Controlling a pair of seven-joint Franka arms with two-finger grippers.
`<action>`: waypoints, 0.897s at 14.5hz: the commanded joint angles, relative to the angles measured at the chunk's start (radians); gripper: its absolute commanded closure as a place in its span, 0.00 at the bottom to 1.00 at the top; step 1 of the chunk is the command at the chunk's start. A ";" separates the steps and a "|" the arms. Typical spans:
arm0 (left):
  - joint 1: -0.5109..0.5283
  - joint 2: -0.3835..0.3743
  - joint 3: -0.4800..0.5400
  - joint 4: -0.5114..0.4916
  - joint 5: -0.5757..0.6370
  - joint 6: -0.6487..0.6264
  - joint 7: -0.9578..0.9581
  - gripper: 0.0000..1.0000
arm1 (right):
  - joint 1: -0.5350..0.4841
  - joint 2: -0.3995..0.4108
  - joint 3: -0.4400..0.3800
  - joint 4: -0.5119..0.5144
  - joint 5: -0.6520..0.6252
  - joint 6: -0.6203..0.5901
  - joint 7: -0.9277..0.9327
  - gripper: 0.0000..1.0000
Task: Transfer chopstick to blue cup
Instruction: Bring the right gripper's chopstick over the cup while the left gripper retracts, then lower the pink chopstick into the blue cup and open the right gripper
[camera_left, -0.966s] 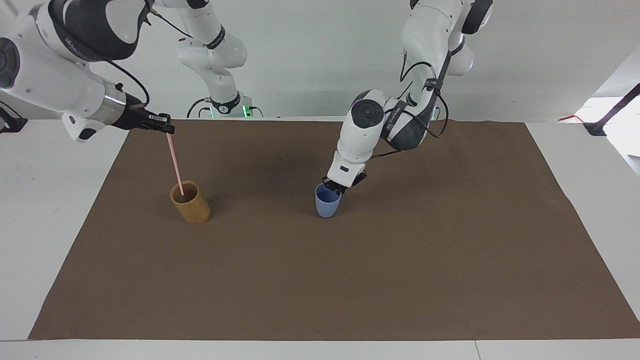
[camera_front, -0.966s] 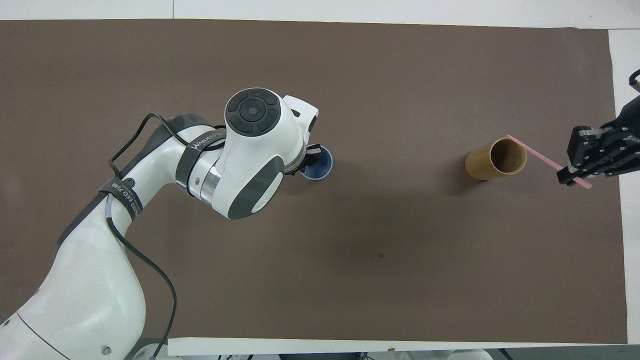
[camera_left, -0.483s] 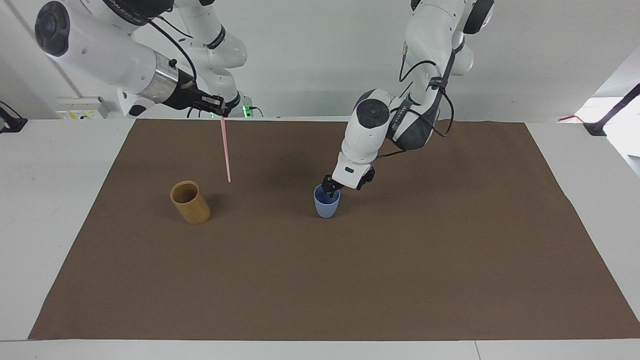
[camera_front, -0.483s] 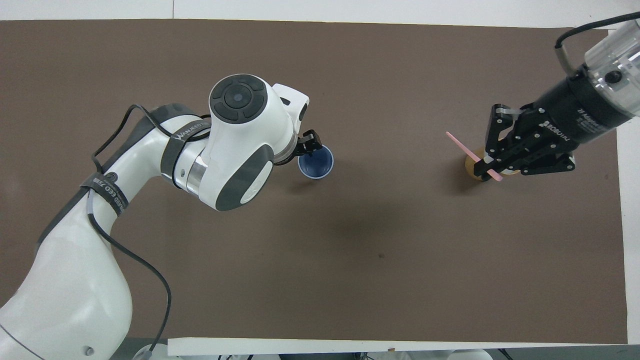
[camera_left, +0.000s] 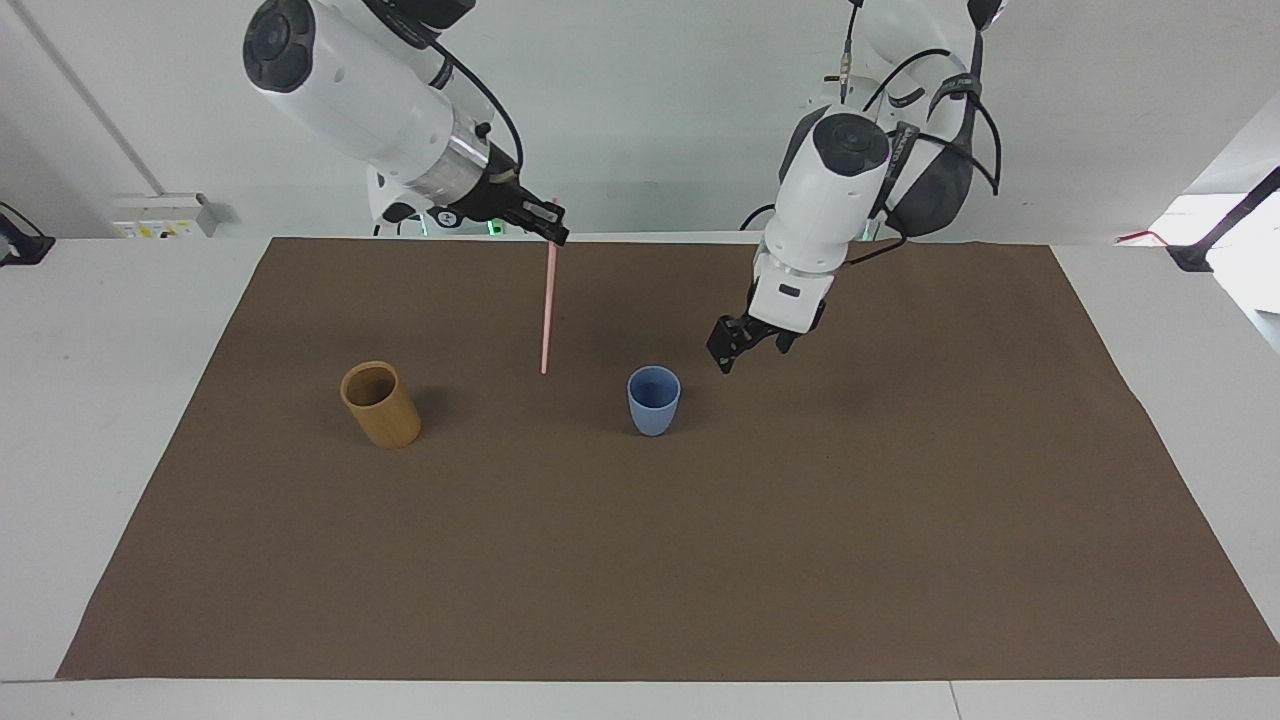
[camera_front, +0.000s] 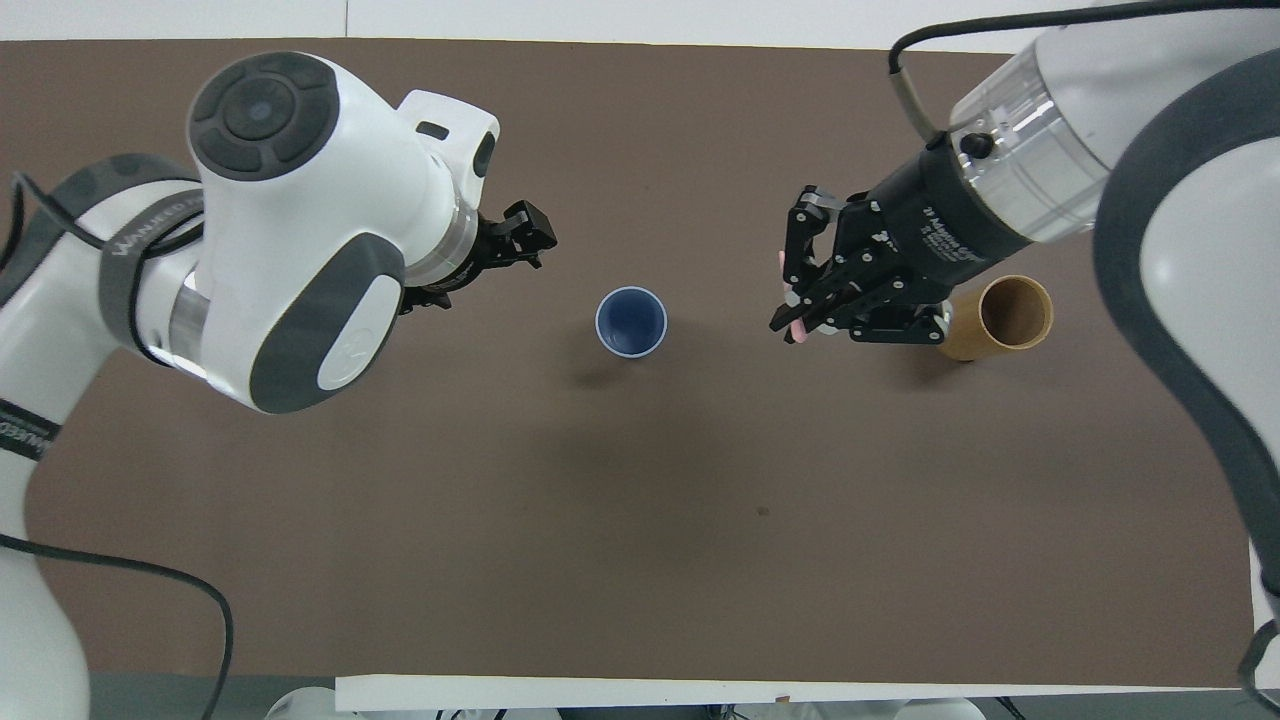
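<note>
Next, I move my left gripper away first, because it is hovering close to the blue cup (camera_left: 654, 400), where my right gripper has to bring the upright chopstick (camera_left: 548, 314).
The light blue cup (camera_left: 654, 400) stands upright mid-mat and also shows in the overhead view (camera_front: 631, 322). My right gripper (camera_left: 553, 225) is shut on the top of the pale pink chopstick (camera_left: 547, 300), which hangs nearly upright in the air over the mat between the tan cup and the blue cup. In the overhead view only the stick's pink end (camera_front: 797, 331) shows under the right gripper (camera_front: 790, 300). My left gripper (camera_left: 735, 348) is open, empty and raised over the mat beside the blue cup, toward the left arm's end; it also shows in the overhead view (camera_front: 528, 238).
A taller tan-yellow cylindrical cup (camera_left: 380, 405) stands upright toward the right arm's end, also in the overhead view (camera_front: 1000, 318). A brown mat (camera_left: 700, 560) covers the white table.
The right gripper lifted the chopstick and carried it toward the blue cup. The left gripper let go of the blue cup's rim, rose and drew away.
</note>
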 joint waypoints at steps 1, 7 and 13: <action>0.072 -0.084 0.018 -0.032 0.100 -0.150 0.067 0.00 | 0.060 -0.084 0.001 -0.205 0.078 0.217 0.058 1.00; 0.430 -0.110 0.021 0.029 0.100 -0.144 0.729 0.00 | 0.197 -0.095 0.001 -0.338 0.087 0.445 0.141 1.00; 0.523 -0.108 0.023 0.031 0.053 -0.163 0.782 0.00 | 0.220 -0.104 0.000 -0.426 0.141 0.523 0.140 1.00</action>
